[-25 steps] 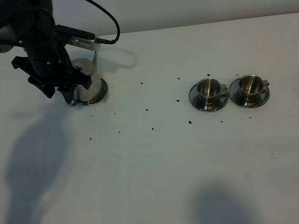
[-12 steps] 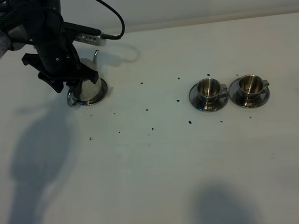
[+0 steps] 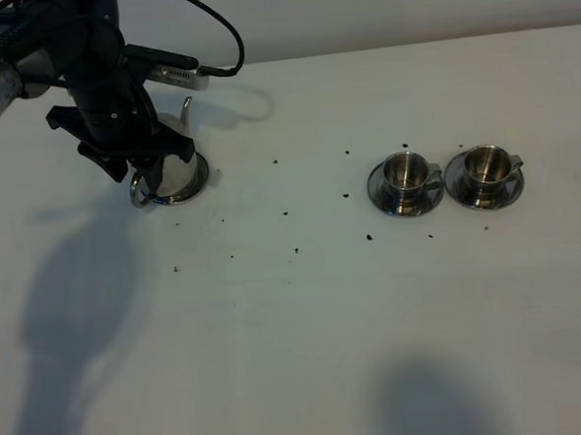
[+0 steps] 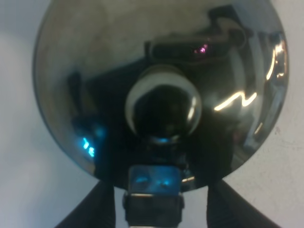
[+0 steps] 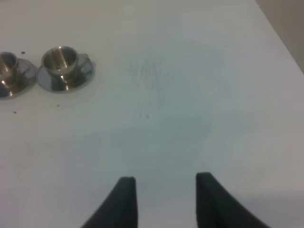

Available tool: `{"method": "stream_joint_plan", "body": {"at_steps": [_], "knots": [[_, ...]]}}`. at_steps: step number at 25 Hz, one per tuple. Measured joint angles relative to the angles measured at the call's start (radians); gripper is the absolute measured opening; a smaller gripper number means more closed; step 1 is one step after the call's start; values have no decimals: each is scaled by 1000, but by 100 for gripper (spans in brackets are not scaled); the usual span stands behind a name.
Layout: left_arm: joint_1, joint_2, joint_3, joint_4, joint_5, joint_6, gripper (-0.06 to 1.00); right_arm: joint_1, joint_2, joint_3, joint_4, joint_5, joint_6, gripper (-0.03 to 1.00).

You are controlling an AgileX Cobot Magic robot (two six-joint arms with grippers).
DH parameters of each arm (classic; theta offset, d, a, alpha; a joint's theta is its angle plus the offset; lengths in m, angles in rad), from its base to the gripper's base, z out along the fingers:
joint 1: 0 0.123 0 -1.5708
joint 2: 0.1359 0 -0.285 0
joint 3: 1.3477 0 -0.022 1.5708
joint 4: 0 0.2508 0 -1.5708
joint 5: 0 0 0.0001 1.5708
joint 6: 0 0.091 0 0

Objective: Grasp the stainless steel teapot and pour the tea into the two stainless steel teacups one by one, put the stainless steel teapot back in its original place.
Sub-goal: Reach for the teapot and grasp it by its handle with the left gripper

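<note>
My gripper will lift the stainless steel teapot (image 3: 178,169) by its handle, and the two round saucers should stay behind, because they lie under the teacups, away from the teapot.
The stainless steel teapot (image 3: 174,170) stands on its round saucer (image 3: 203,175) at the far left, with its loop handle (image 3: 138,194) toward the front and its thin spout (image 3: 185,110) toward the back. My left gripper (image 3: 147,159) hovers over it, open. In the left wrist view the domed lid and knob (image 4: 164,107) fill the picture, and the dark fingers (image 4: 97,209) stand apart on either side of the handle (image 4: 153,197). The two stainless steel teacups (image 3: 406,173) (image 3: 486,166) sit on saucers at the right. My right gripper (image 5: 166,199) is open over bare table, out of the exterior view.
Small dark specks (image 3: 285,214) lie scattered on the white table (image 3: 307,325) between the teapot and the cups. A cable (image 3: 226,44) loops from the left arm over the back of the table. The right wrist view shows both cups (image 5: 61,61) and the table's right edge (image 5: 280,38).
The left arm has shifted a little back and to the right over the teapot, uncovering the loop handle. The teapot stays on its saucer and the cups have not moved.
</note>
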Motion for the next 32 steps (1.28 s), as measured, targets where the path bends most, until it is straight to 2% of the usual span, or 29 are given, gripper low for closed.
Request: {"method": "stream_joint_plan", "body": {"at_steps": [32], "knots": [[14, 19, 0, -1, 0, 20, 46, 0, 0, 0, 0, 0, 0, 29]]}}
